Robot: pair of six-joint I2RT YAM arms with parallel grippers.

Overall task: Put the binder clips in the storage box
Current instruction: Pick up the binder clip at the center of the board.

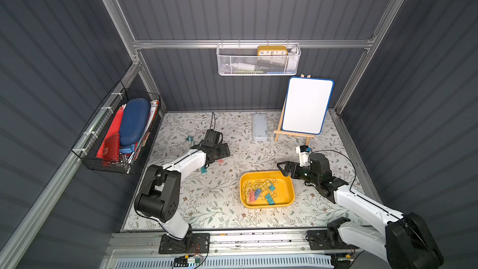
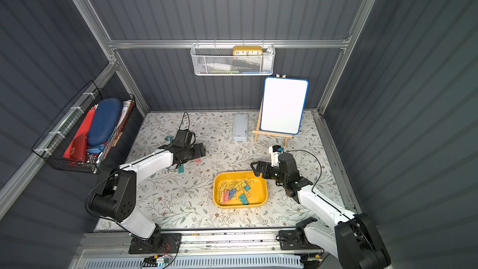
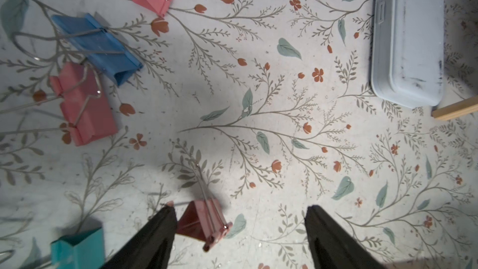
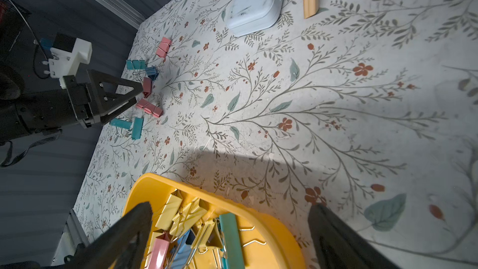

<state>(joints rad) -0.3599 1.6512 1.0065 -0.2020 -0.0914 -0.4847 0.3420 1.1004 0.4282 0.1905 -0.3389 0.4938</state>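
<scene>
My left gripper should center its open fingers over the clip's body (image 3: pixel 211 215) and close before it lifts the clip, because the pink clip (image 3: pixel 191 224) still lies on the table below, off to one side of the gap between its fingers.
The yellow storage box (image 1: pixel 284 190) sits right of the mat's middle and holds several binder clips (image 1: pixel 258 190) in yellow, pink, blue and teal. My right gripper (image 1: pixel 282 169) hangs open over the box's far right corner, nothing between its fingers (image 4: pixel 134 223). Loose clips lie at the mat's left: teal (image 1: pixel 204 170), pink (image 1: pixel 220 161), and blue (image 3: pixel 101 47) in the left wrist view. My left gripper (image 3: pixel 240 218) is open low over the mat. A pink clip (image 3: pixel 204 223) lies on the mat below its jaws, nearer one finger (image 3: pixel 165 229).
A flat grey lidded case (image 1: pixel 260 126) lies at the back of the mat, beside a whiteboard on a wooden easel (image 1: pixel 306 106). A black wire basket (image 1: pixel 119 135) hangs on the left wall and a white mesh basket (image 1: pixel 258 60) on the back rail.
</scene>
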